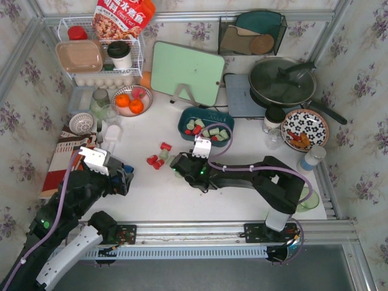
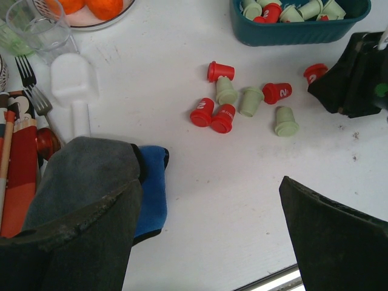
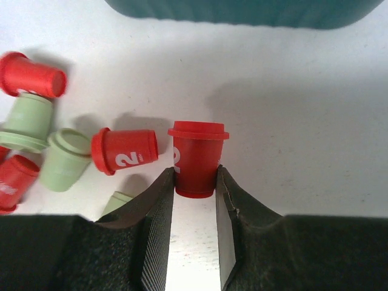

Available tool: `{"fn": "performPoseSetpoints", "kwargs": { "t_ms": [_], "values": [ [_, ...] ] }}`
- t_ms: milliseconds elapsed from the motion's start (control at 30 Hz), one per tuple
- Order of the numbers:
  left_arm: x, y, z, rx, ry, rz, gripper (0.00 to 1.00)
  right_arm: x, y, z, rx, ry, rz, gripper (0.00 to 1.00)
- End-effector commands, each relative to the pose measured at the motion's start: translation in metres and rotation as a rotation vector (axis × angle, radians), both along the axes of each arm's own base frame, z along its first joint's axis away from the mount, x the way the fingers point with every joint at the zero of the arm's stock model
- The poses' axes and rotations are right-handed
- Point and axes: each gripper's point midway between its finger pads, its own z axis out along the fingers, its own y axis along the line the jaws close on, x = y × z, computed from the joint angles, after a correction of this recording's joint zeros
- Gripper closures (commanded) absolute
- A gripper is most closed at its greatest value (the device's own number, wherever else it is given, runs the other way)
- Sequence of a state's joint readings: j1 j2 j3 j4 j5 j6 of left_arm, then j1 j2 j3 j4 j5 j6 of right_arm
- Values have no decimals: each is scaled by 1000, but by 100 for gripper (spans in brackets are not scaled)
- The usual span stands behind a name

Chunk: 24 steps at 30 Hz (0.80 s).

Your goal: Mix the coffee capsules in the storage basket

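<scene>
The red capsule in its fingers (image 3: 197, 161) is clear of the other capsules, so my right gripper should continue over the teal basket's free bottom (image 1: 223, 119) and let go there.
The teal storage basket (image 1: 182, 126) sits mid-table and holds red and pale green coffee capsules (image 1: 209, 130). Several more lie loose on the white table (image 1: 156, 160) to the basket's left, also in the left wrist view (image 2: 242, 100). My right gripper (image 3: 195, 171) is down among them, its fingers pressed on both sides of a red capsule (image 3: 197, 154) near its narrow end; the basket wall (image 3: 242, 12) is just beyond. My left gripper (image 2: 209, 200) hangs wide open over bare table near the front left, holding nothing.
A blue and grey cloth (image 2: 148, 182), a white scoop (image 2: 73, 85), a fork (image 2: 30, 85) and a glass (image 2: 39, 24) lie left. A plate of oranges (image 1: 130, 102), a green cutting board (image 1: 185, 73), a pan (image 1: 282, 82) and a patterned plate (image 1: 305, 128) stand behind.
</scene>
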State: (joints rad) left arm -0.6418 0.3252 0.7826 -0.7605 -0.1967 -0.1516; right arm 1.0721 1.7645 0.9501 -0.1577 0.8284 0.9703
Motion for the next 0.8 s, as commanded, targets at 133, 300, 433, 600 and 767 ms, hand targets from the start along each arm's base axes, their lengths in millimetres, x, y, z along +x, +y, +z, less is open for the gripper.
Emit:
{"fn": "performPoseSetpoints", "kwargs": {
  "t_ms": [133,300,433,600,767],
  "values": [
    [2,-2,4,-9,-22,-5,3,16,-19,76,-19,-180,13,76],
    [2,-2,4,-7,-20,-7,3,50,-46,115,-10,-261,-9,77],
    [2,0,3,-5,-20,0,3,76,-63,120,4,-267,10,76],
    [2,0,4,-4,-24,2,3,108,-81,109,-8,-261,28,75],
    [3,-1,3,-1,-20,3,3,135,-92,102,-26,-294,27,74]
  ]
}}
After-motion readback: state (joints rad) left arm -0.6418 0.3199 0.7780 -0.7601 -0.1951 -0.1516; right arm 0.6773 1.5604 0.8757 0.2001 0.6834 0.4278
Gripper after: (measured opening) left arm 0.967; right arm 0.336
